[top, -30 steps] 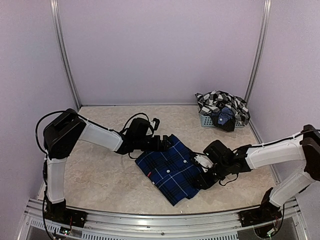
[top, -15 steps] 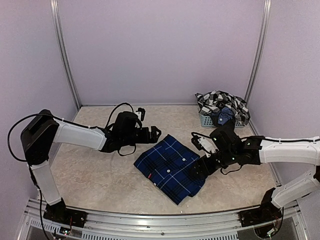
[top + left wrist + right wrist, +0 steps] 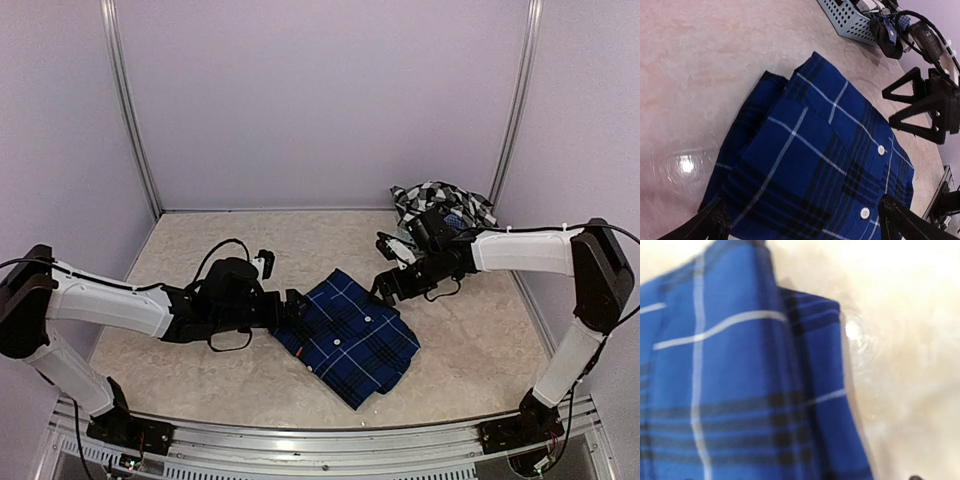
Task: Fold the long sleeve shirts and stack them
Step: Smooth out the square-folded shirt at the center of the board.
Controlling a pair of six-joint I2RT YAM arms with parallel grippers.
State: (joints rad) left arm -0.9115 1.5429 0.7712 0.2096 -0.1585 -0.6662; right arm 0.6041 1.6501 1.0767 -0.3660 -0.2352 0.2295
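Note:
The navy blue plaid shirt's loose edge (image 3: 366, 297) is in front of the open fingers of my right gripper, so I should keep moving in until the fingers close on the shirt's folded layers (image 3: 372, 310).
The navy blue plaid shirt (image 3: 350, 335) lies folded flat at the table's middle, white buttons up (image 3: 815, 160). My left gripper (image 3: 290, 308) is open at the shirt's left edge, low over it, with its fingertips (image 3: 715, 222) spread either side of the cloth and nothing held. My right gripper (image 3: 385, 285) hangs open just above the shirt's far right corner; the left wrist view shows its two triangular fingers (image 3: 910, 125) apart and empty. The right wrist view shows the folded blue edge (image 3: 740, 390) close up. A black-and-white checked shirt (image 3: 445, 203) is heaped at the back right.
A grey-blue mesh basket (image 3: 842, 20) stands at the back right under the checked shirt, just behind my right arm. Marbled tabletop (image 3: 180, 240) runs round the folded shirt. Walls close in the back and sides, and a metal rail (image 3: 300, 435) lines the near edge.
The right gripper opened, let go of the blue shirt's near right edge and rose back toward the basket. The left arm drew back to the left and nearer, still open.

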